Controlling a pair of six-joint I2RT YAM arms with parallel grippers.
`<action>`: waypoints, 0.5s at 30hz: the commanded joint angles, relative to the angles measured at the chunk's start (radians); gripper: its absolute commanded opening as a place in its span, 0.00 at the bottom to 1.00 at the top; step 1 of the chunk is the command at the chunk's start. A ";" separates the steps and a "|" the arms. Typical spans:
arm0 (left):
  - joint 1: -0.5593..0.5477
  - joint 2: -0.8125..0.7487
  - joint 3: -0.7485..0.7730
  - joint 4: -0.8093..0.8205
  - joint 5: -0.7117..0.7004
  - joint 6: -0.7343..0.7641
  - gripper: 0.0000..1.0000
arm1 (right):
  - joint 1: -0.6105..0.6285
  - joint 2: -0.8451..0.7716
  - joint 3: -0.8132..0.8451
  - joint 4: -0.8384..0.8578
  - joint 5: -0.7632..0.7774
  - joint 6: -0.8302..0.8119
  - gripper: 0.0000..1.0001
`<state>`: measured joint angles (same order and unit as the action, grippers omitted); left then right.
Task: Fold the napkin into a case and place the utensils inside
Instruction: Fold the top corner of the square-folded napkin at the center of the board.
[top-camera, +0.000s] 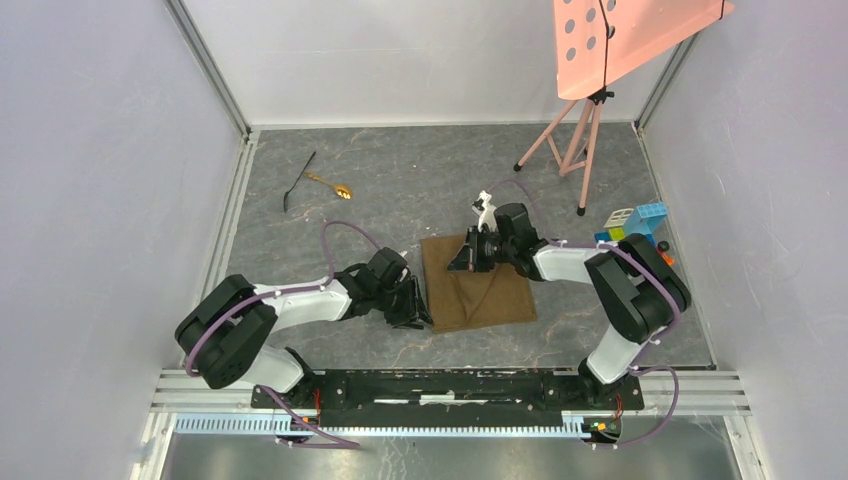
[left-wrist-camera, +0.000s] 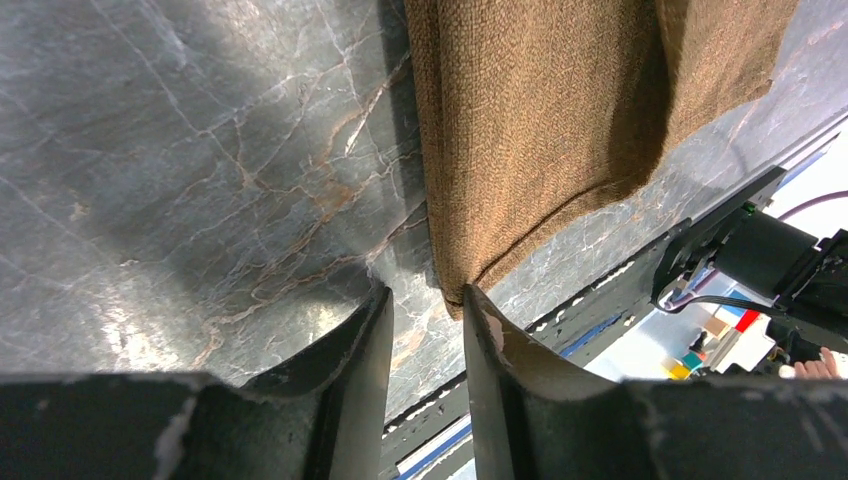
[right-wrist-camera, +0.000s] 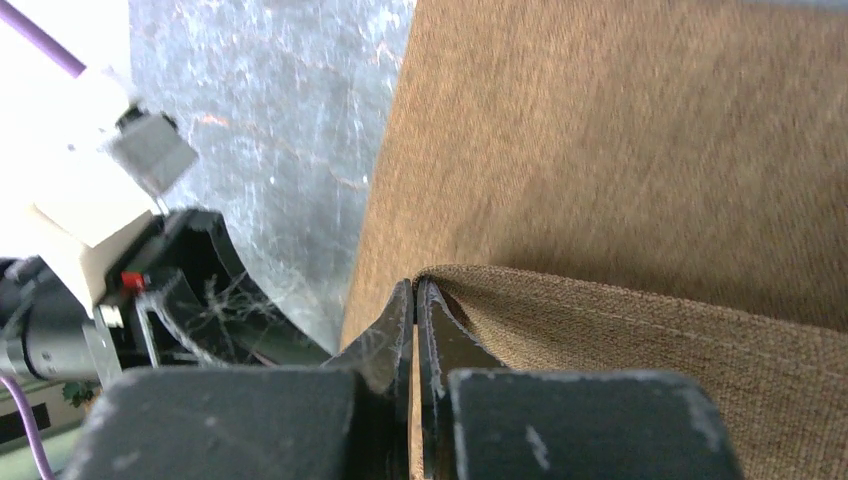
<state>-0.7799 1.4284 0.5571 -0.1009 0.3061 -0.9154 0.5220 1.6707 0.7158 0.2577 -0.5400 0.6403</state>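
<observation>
I keep carrying the raised fold's tip (right-wrist-camera: 446, 274) in my right gripper's fingers across the flat napkin ahead to the napkin corner (top-camera: 425, 242) nearest the utensils and release there.
The brown napkin (top-camera: 480, 290) lies mid-table, with a fold ridge across it. My right gripper (top-camera: 463, 260) is over its far left part, shut on a raised fold of the napkin (right-wrist-camera: 640, 340) that is pinched between the tips (right-wrist-camera: 415, 287). My left gripper (top-camera: 413, 310) is low at the cloth's near left corner. In the left wrist view its jaws (left-wrist-camera: 428, 298) stand apart over bare table, and the napkin (left-wrist-camera: 540, 130) corner just touches the right fingertip (left-wrist-camera: 472, 300). The utensils lie far left, touching: a gold spoon (top-camera: 334, 186) and a thin black utensil (top-camera: 298, 181).
A pink perforated board on a tripod stand (top-camera: 582, 120) is at the far right. Coloured toy blocks (top-camera: 634, 224) sit by the right wall. White walls with metal rails close in the left, back and right sides, and a black rail (top-camera: 450, 388) runs along the near edge.
</observation>
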 joint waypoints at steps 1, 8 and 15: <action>-0.016 0.000 -0.035 0.026 -0.032 -0.043 0.38 | 0.018 0.068 0.089 0.141 -0.006 0.077 0.00; -0.027 0.028 -0.045 0.046 -0.023 -0.048 0.34 | 0.027 0.171 0.161 0.175 0.015 0.123 0.00; -0.037 0.037 -0.057 0.047 -0.035 -0.048 0.30 | 0.027 0.205 0.205 0.174 0.071 0.122 0.00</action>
<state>-0.8047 1.4425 0.5308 -0.0338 0.3088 -0.9524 0.5434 1.8565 0.8608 0.3862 -0.5114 0.7563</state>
